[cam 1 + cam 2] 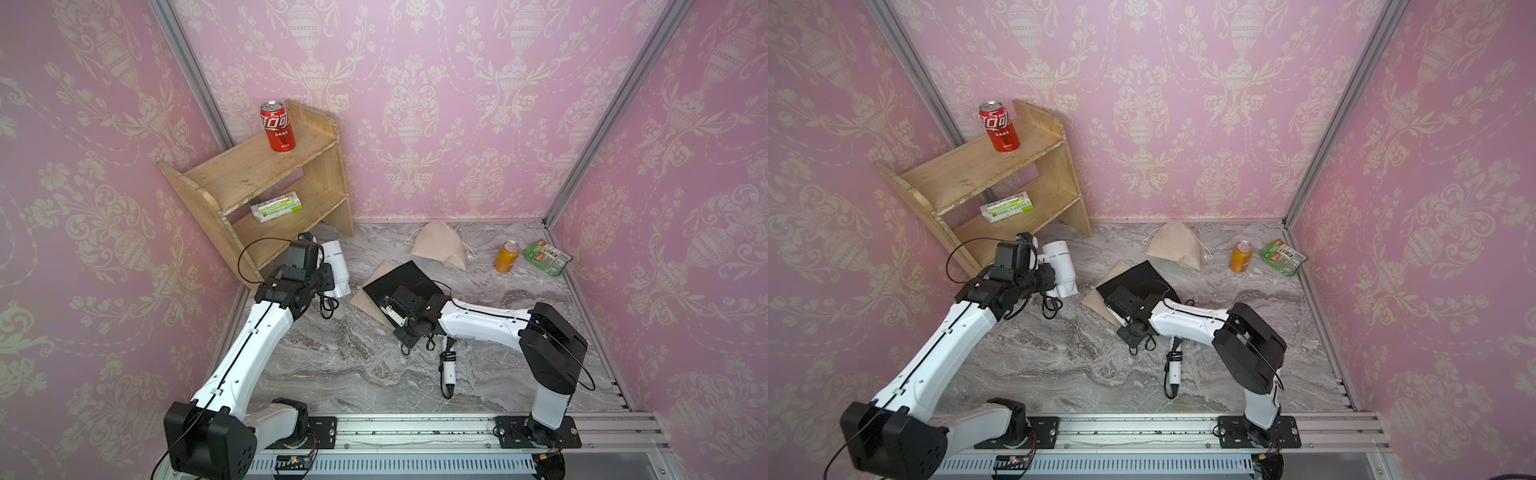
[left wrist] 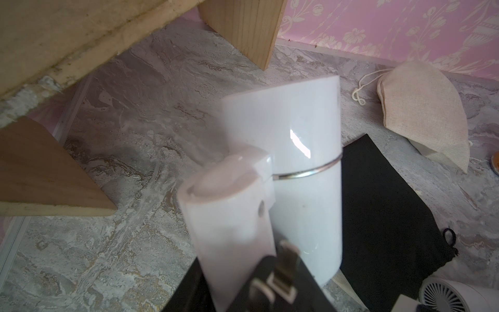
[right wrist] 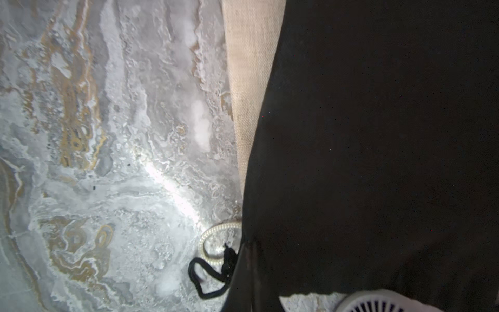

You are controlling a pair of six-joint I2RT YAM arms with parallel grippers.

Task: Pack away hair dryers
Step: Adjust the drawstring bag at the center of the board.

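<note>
My right gripper should keep swinging the black pouch's corner [image 3: 240, 248] that it holds beside the pouch's opening toward the held dryer [image 1: 336, 269] until the opening faces the front.
My left gripper [image 1: 323, 271] [image 2: 251, 270] is shut on the handle of a white hair dryer [image 1: 337, 266] [image 1: 1061, 266] [image 2: 283, 151]. It holds the dryer above the floor in front of the shelf, and the black cord [image 1: 328, 305] dangles below. A black pouch [image 1: 405, 276] [image 3: 378, 135] lies mid-floor on a flat beige pouch [image 1: 365, 300]. My right gripper [image 1: 388, 309] [image 3: 243, 294] is low at the black pouch's near edge and shut on its fabric by the drawstring [image 3: 208, 281]. A second white hair dryer [image 2: 453, 295] [image 3: 378, 302] lies beside it, mostly under my right arm, its plug [image 1: 448, 372] toward the front.
A tilted wooden shelf [image 1: 266, 174] at the back left carries a red cola can [image 1: 277, 126] and a green-white box [image 1: 276, 206]. A stuffed beige pouch [image 1: 440, 245], an orange can [image 1: 507, 257] and a green packet [image 1: 547, 257] sit along the back wall.
</note>
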